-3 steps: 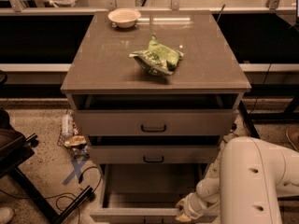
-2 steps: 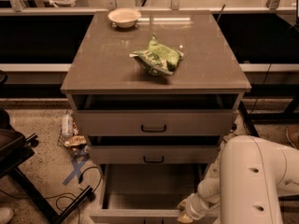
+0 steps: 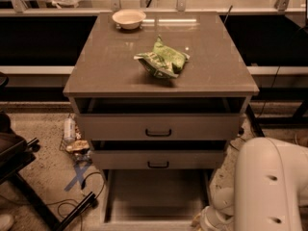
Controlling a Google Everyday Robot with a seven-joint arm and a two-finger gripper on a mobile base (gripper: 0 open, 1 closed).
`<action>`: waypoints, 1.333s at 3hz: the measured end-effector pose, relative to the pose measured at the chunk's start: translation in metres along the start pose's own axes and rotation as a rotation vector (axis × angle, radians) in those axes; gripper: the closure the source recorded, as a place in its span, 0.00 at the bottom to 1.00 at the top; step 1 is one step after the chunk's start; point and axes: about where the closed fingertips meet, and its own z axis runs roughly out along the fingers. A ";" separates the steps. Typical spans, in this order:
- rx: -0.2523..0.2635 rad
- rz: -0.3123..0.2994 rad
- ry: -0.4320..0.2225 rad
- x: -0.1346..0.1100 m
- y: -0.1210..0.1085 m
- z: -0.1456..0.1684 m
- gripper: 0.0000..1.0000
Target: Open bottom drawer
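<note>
I should reach inside behind the drawer's front (image 3: 171, 215) and pull from there, because my gripper is off to one side at the bottom drawer's front corner (image 3: 199, 222).
The bottom drawer (image 3: 155, 196) of the grey-beige cabinet is pulled out towards me, and its plain grey inside shows. Its front runs along the lower edge of the camera view, and its handle is out of view. My white arm (image 3: 269, 186) comes in from the lower right. My gripper (image 3: 203, 221) is at the drawer's front right corner, mostly cut off by the frame's lower edge. The top drawer (image 3: 159, 127) and the middle drawer (image 3: 158, 160) each stick out a little and show black bar handles.
A green crumpled bag (image 3: 162, 60) and a small white bowl (image 3: 128, 18) lie on the cabinet top (image 3: 106, 66). A bottle and litter (image 3: 72, 136) lie on the floor to the left, with cables and a black stand (image 3: 29, 177) beside them.
The arm and gripper have shifted slightly to the right and towards me. The bottom drawer stays pulled out.
</note>
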 end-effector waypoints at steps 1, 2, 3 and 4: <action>0.000 0.000 0.000 0.000 0.000 0.000 1.00; -0.026 -0.113 -0.049 0.015 0.040 -0.034 1.00; -0.009 -0.253 -0.142 -0.005 0.036 -0.036 1.00; 0.023 -0.358 -0.235 -0.036 0.009 -0.024 1.00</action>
